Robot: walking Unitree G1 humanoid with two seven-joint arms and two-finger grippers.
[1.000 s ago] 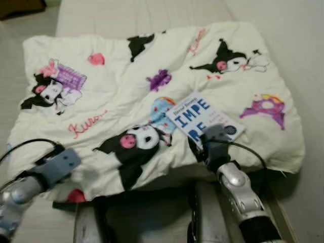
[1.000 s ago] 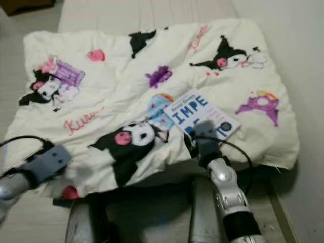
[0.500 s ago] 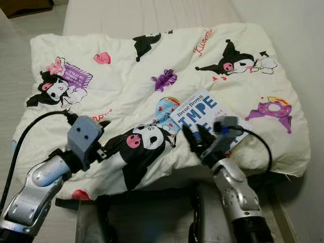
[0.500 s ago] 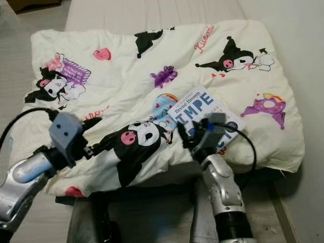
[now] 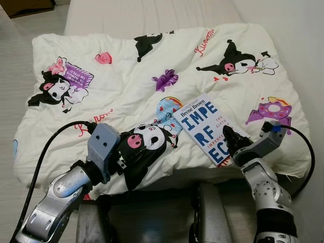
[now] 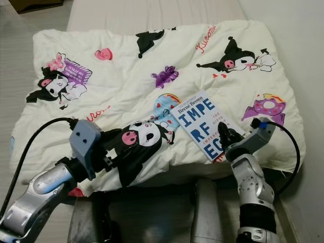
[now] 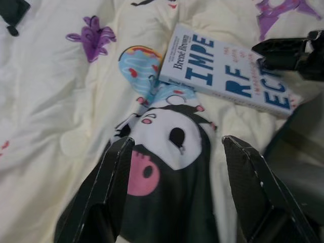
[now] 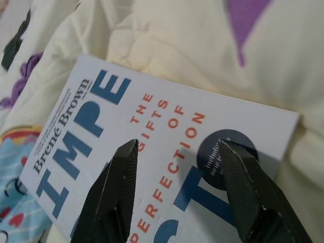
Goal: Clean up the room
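The white paperback book [image 5: 206, 126] has a thin cover and an unbound lower edge [image 8: 288, 144], so its pages will fan open when the robot picks it up.
A white paperback book [image 5: 202, 126] with blue letters lies flat on a cream comforter [image 5: 126, 86] printed with cartoon characters. My right gripper [image 8: 174, 146] is open at the book's near right corner, its fingers [image 5: 228, 137] spread over the cover [image 8: 152, 131]; I cannot tell if they touch it. Left of the book, my left gripper [image 7: 177, 143] is open with nothing between its fingers, low over a black-and-white character print [image 5: 142, 147]. Its grey wrist block [image 5: 104, 145] sits near the comforter's front edge.
The comforter lies spread out on a pale mattress [image 5: 147, 15]. A white wall [image 5: 298, 40] runs along the right, and pale floor [image 5: 12, 66] lies to the left with a brown box [image 5: 25, 5] at the far left. My own legs [image 5: 207, 212] stand against the front edge.
My right gripper has swung right, from the book's near left part to its near right corner, uncovering the title. My left arm has come up and forward over the black print.
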